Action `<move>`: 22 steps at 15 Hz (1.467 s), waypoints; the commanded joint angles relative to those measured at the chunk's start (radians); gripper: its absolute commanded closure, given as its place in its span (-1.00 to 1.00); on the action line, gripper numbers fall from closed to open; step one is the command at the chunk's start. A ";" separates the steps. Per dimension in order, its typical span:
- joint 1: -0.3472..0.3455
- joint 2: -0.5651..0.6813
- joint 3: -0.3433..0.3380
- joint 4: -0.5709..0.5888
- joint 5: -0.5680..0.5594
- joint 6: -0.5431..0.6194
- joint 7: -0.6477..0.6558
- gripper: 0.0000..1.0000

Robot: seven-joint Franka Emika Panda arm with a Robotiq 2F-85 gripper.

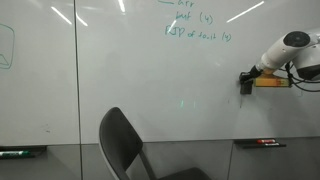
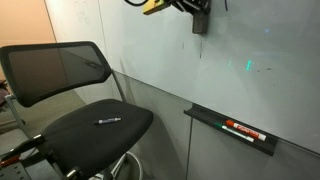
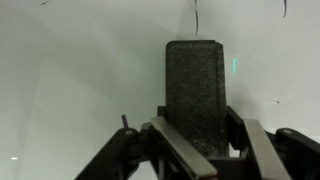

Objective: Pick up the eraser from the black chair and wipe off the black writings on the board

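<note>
Black writings point(image 3: 196, 18) can be seen just beyond the eraser's end and another stroke point(image 3: 285, 8) is off to its side, so the robot's gripper should sweep the eraser back that way.
My gripper point(image 3: 200, 140) is shut on the eraser point(image 3: 197, 90), a dark rectangular block that sticks out from the fingers toward the board point(image 3: 80, 70). In both exterior views the eraser point(image 1: 245, 81) point(image 2: 200, 22) is pressed at or very near the white board point(image 1: 130, 70) point(image 2: 260, 60). Thin black writings point(image 3: 196, 15) show just above the eraser in the wrist view, with another stroke point(image 3: 285, 8) at top right. The black chair point(image 1: 125, 148) point(image 2: 80, 100) stands below, away from the gripper.
Green handwriting point(image 1: 195, 28) is high on the board, and a green sketch point(image 1: 6, 48) at the far edge. Marker trays point(image 1: 262, 144) point(image 2: 235, 128) with red and green markers hang below the board. A marker point(image 2: 108, 121) lies on the chair seat.
</note>
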 commanded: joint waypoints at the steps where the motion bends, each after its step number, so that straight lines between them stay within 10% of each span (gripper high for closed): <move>1: -0.010 0.047 -0.007 0.125 -0.236 -0.008 0.231 0.36; 13: -0.137 0.135 -0.064 0.227 -0.611 -0.009 0.653 0.36; 18: -0.175 0.186 0.038 0.330 -0.888 0.019 0.952 0.36; 22: -0.213 0.196 0.149 0.358 -0.785 0.083 0.833 0.36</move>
